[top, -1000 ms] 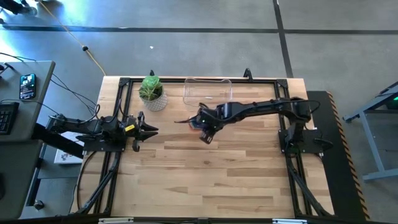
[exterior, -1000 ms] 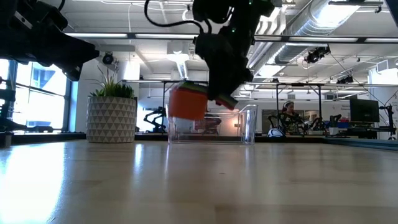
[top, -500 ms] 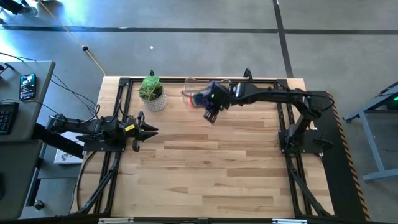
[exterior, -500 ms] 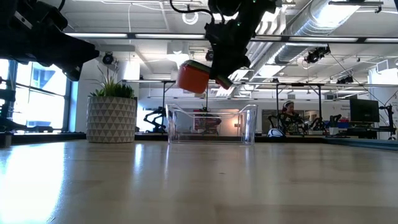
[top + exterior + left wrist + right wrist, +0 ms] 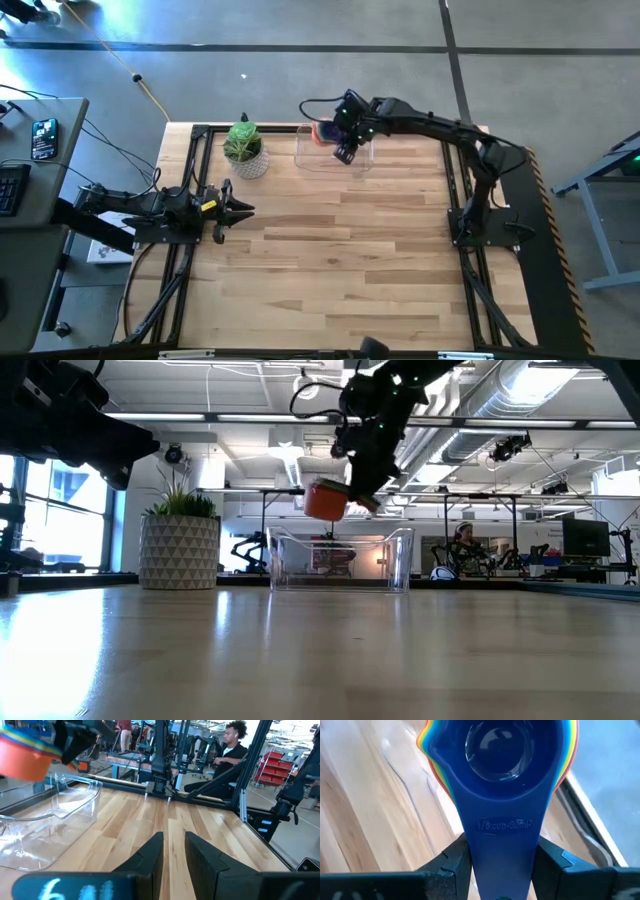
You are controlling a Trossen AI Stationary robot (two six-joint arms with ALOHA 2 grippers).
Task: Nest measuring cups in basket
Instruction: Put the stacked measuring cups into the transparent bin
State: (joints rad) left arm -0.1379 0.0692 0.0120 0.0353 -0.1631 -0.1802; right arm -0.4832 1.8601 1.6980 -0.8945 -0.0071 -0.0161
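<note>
I should keep lowering the nested stack (image 5: 328, 501) with my right gripper, because the stack is upright above the open, empty basket. I should let go once the orange cup touches the basket's bottom (image 5: 338, 586).
A nested stack of measuring cups (image 5: 326, 500) hangs in the air above the clear basket (image 5: 310, 158) at the table's far edge. The outermost cup is orange and the top one is blue (image 5: 495, 750), with rainbow rims between them. My right gripper (image 5: 502, 862) is shut on the stack's handles and slants down over the basket (image 5: 340, 560). The left wrist view also shows the stack (image 5: 25, 755) over the basket (image 5: 55, 815). My left gripper (image 5: 174, 855) waits level at the table's left edge (image 5: 235, 210), with a narrow gap between its fingers and nothing in it. My right gripper pinches the stacked handles (image 5: 502, 840) between its two fingers, one on each long side, with the blue handle on top. The fingers slant down from the table's right and lie along the handles. The bowls stick out beyond the fingertips, lifted clear above the basket.
A white patterned pot with a green plant (image 5: 245, 150) stands left of the basket at the far edge (image 5: 180, 545). The wooden table top (image 5: 330, 250) lies bare in front of the basket. People and workbenches show in the room behind.
My right gripper has swung toward the table's far edge and risen, carrying the cup stack from over the table in front of the basket to above the basket. It has turned as it went. It has stayed shut on the handles.
</note>
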